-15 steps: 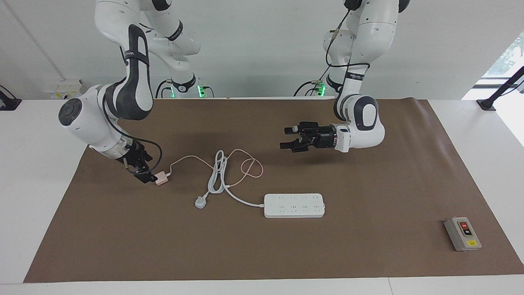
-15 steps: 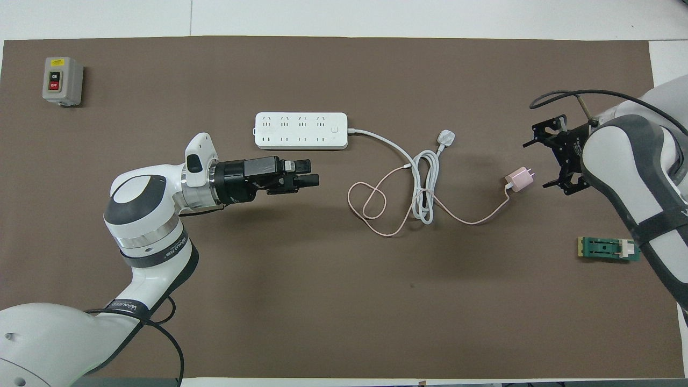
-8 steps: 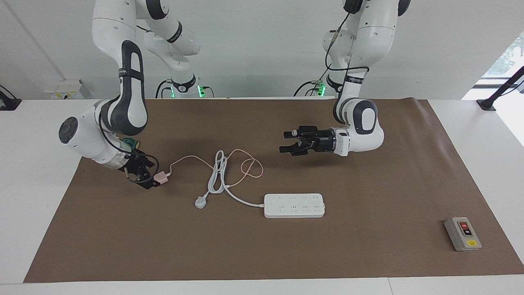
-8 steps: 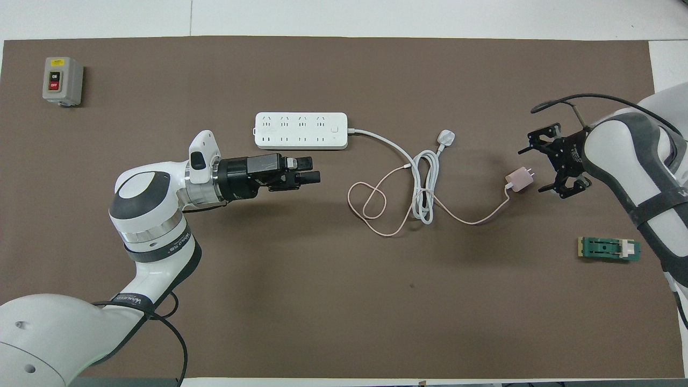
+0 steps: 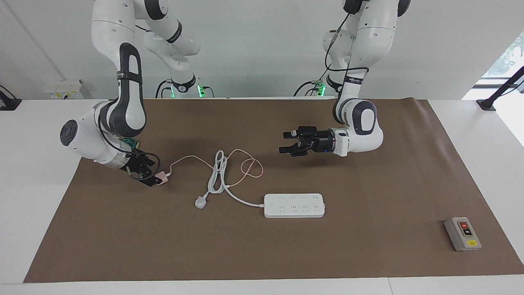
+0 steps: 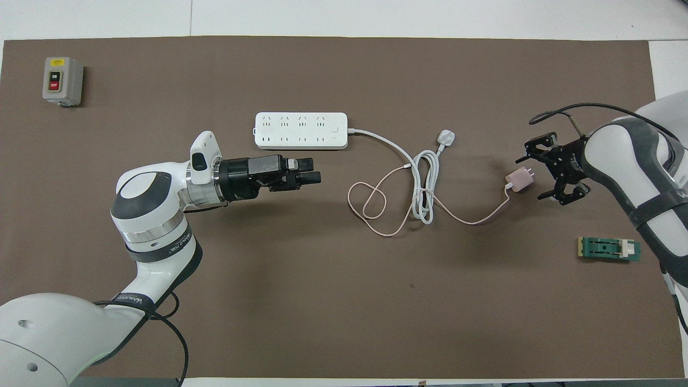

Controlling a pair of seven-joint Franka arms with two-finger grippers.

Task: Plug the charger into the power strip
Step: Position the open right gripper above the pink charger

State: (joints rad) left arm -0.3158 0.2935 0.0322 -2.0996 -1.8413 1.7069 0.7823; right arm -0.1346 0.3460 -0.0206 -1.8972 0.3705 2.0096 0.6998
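The pink charger should bring its pink cable (image 6: 479,223) along when I carry it, and the cable should slip off the white cord, because its loops (image 6: 365,213) lie loose with a loose end.
The pink charger (image 5: 162,178) lies on the brown mat toward the right arm's end, its prongs pointing at my right gripper; it also shows in the overhead view (image 6: 518,180). Its thin pink cable (image 6: 376,207) loops toward the middle. My right gripper (image 5: 148,179) (image 6: 535,177) is open, low at the mat, its fingers either side of the prong end without closing on it. The white power strip (image 5: 294,205) (image 6: 301,130) lies flat mid-table. My left gripper (image 5: 283,142) (image 6: 314,169) is open and empty, held above the mat on the robots' side of the strip.
The strip's thick white cord (image 6: 424,183) and three-pin plug (image 6: 446,137) lie tangled with the pink cable. A grey button box (image 6: 62,80) sits at the left arm's end. A green part (image 6: 609,249) lies near the right arm.
My right gripper has moved in closer to the charger's prong end and turned a little. The charger has barely shifted. My left gripper has drifted slightly.
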